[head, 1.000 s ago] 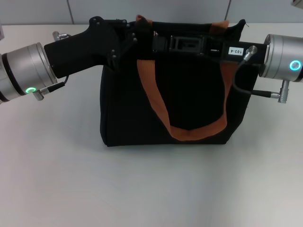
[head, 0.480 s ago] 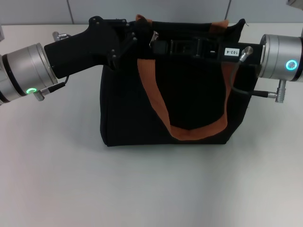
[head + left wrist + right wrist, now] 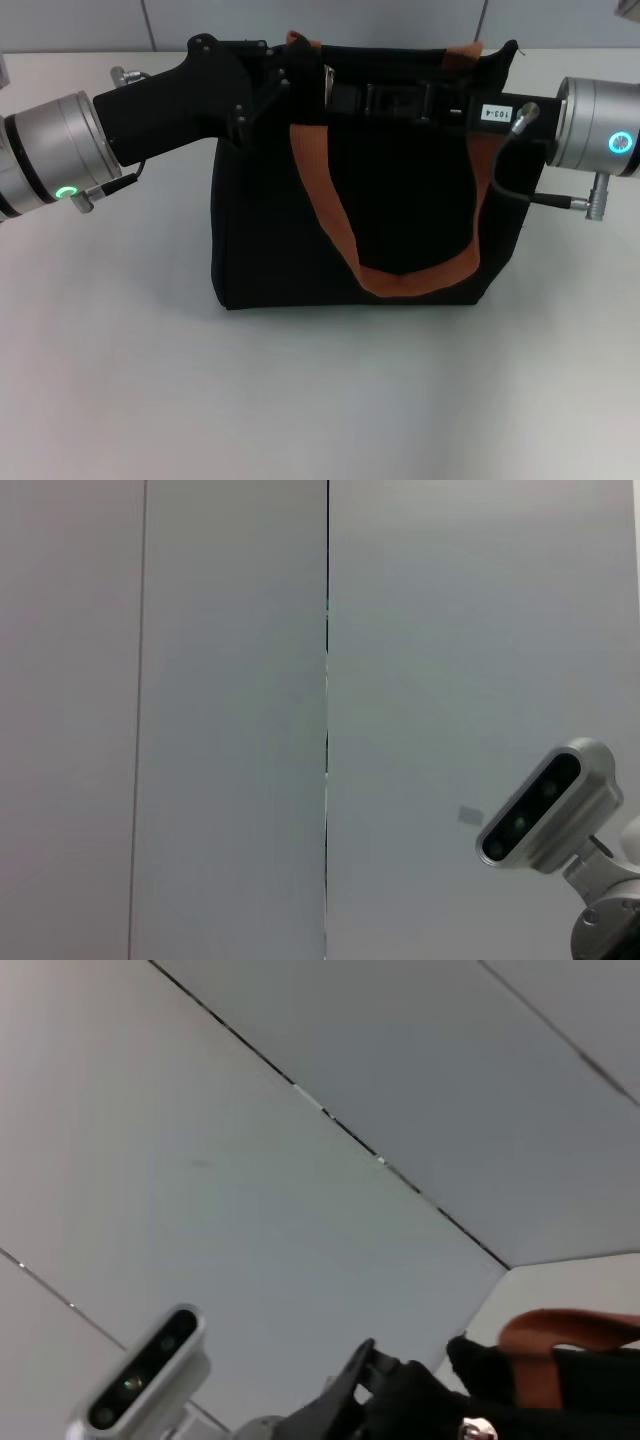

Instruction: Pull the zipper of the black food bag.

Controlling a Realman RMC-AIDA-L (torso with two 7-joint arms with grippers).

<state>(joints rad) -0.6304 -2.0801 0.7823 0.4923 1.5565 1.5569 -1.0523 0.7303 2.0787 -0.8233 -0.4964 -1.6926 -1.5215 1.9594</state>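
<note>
My right gripper has the zipper's silver pull tab (image 3: pixel 328 84) at the very ends of its fingers, so I should open them, reach farther over the tab (image 3: pixel 325 98) and close before I pull.
The black food bag (image 3: pixel 400 200) stands upright mid-table, its orange-brown strap handle (image 3: pixel 322 190) hanging down the front. My left gripper (image 3: pixel 272 88) is pressed against the bag's top left corner, black against black. My right gripper (image 3: pixel 338 95) reaches in from the right, lying along the bag's top edge. The zipper's silver pull tab (image 3: pixel 327 82) stands up at its fingertips, and the gripper looks shut on it. The right wrist view catches an orange strap (image 3: pixel 565 1330) and the left gripper (image 3: pixel 375 1395) beyond it. The left wrist view shows no part of the bag.
The bag rests on a white table (image 3: pixel 300 400), with a grey panelled wall (image 3: pixel 250 20) behind it. A loose cable (image 3: pixel 505 170) loops off my right wrist beside the bag's right side. The other arm's wrist camera (image 3: pixel 545 805) shows in each wrist view.
My right gripper slid a little left along the bag's top, then eased back right. The silver pull tab now stands up at its fingertips. The left arm and bag stayed put.
</note>
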